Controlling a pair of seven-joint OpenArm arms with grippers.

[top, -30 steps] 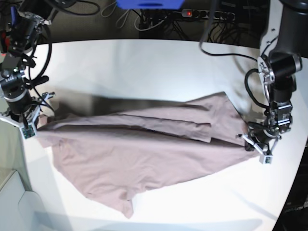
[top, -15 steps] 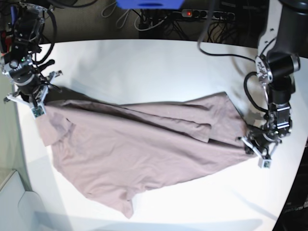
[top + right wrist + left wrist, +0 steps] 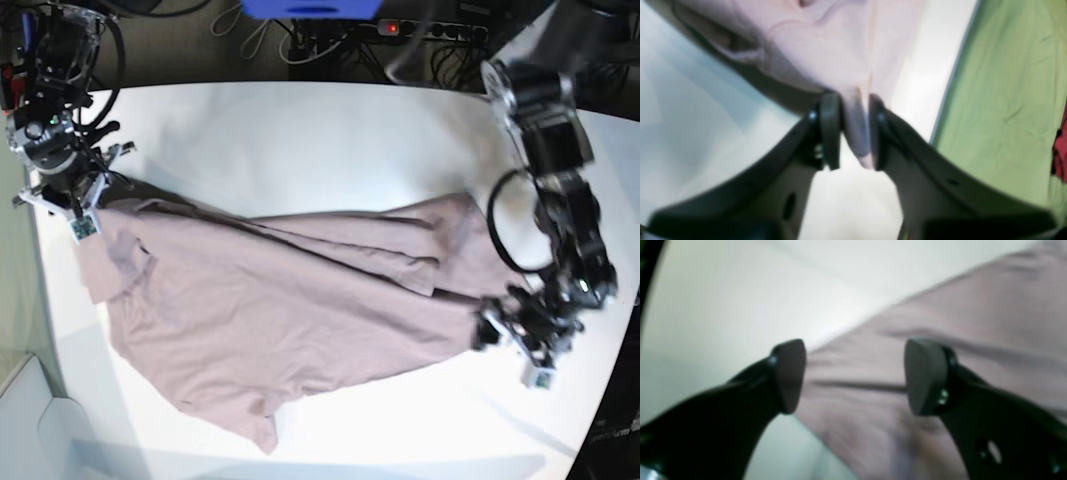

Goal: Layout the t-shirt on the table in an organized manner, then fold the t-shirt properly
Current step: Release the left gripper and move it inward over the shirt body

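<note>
The overlapping folds (image 3: 365, 241) will open out wider and flatter when I pull them, because a loose flap edge (image 3: 431, 279) lies over the t-shirt's body.
The mauve-pink t-shirt (image 3: 300, 310) lies spread and creased across the white table (image 3: 300, 140), with overlapping folds on its right half. My right gripper (image 3: 82, 212), at the base view's left, is shut on a bunch of the t-shirt's corner, seen pinched between the fingers in the right wrist view (image 3: 855, 133). My left gripper (image 3: 512, 348), at the base view's right, is blurred and sits at the t-shirt's right edge. In the left wrist view this gripper (image 3: 857, 380) is open, and the t-shirt (image 3: 940, 306) lies under and between its fingers.
A power strip and cables (image 3: 420, 30) lie behind the table. A green surface (image 3: 1007, 83) lies beyond the table edge beside my right gripper. The table's straight edges run close to both grippers.
My right gripper has carried the t-shirt's corner toward the table's back, stretching that side out. My left gripper has opened, let go of the right edge, and its arm has swung.
</note>
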